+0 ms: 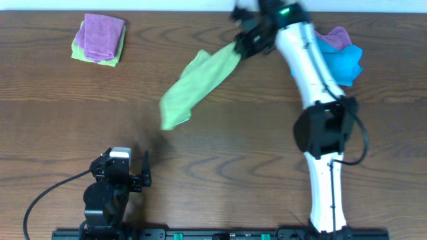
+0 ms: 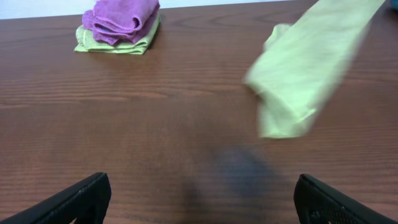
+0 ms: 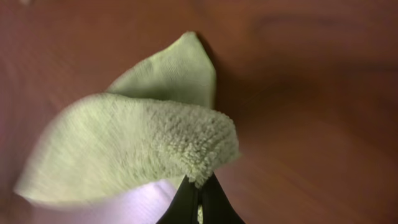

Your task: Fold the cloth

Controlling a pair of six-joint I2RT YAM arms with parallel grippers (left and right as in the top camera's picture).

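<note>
The robot's right gripper should lay the light green cloth over the open wood point(image 1: 244, 100) and pull out another corner of the cloth, because the cloth hangs in a narrow piece point(image 1: 200, 83) from one corner.
A light green cloth point(image 1: 197, 87) hangs in the air over the middle of the table, stretched from upper right to lower left. My right gripper point(image 1: 241, 41) is shut on its upper corner near the table's far edge. In the right wrist view the cloth point(image 3: 143, 137) droops from the closed fingertips point(image 3: 199, 186). In the left wrist view the cloth point(image 2: 308, 68) shows blurred at the upper right. My left gripper point(image 1: 128, 175) is open and empty near the front left; its fingers point(image 2: 199, 202) stand wide apart above bare wood.
A folded purple cloth on a folded green one point(image 1: 100, 39) sits at the back left, also in the left wrist view point(image 2: 121, 25). A pile of blue and purple cloths point(image 1: 343, 57) lies at the back right, behind the right arm.
</note>
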